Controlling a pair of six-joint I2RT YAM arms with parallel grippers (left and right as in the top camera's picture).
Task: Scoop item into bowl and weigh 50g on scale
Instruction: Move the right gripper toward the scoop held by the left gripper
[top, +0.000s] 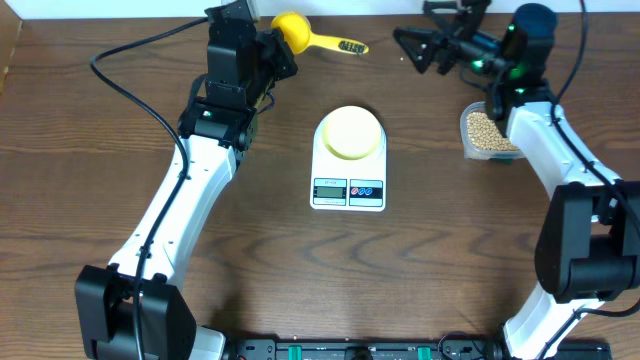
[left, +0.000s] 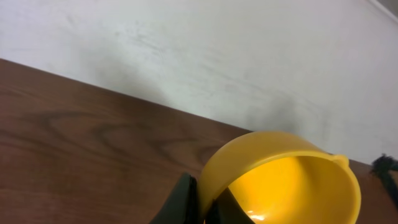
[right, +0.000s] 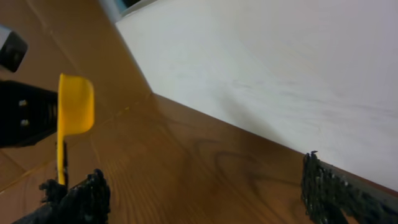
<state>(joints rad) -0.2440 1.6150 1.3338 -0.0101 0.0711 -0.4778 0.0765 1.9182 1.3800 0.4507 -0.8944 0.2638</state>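
Observation:
The yellow scoop (top: 291, 31) is held by its rim in my left gripper and its handle (top: 346, 46) is free, so my right gripper goes on moving in until its fingers are on both sides of the handle.
The white scale (top: 348, 188) lies mid-table with the pale bowl (top: 352, 132) standing on it; I see nothing in the bowl. The tan beans (top: 484, 130) fill a clear tub (top: 466, 128) at the right, partly hidden under my right arm. At the back, my left gripper (top: 274, 46) (left: 205, 202) is shut on the rim of the yellow scoop (top: 291, 30) (left: 283, 180), one finger inside the cup and one outside. The scoop's handle (top: 338, 45) points right. My right gripper (top: 420, 36) (right: 202, 180) is open and empty, facing the scoop (right: 75, 104) from the right, apart from it.
A pale wall (left: 236, 56) runs along the table's back edge just behind both grippers. My right arm (top: 545, 150) passes over the tub. Dark wood tabletop (top: 400, 270) lies in front of the scale.

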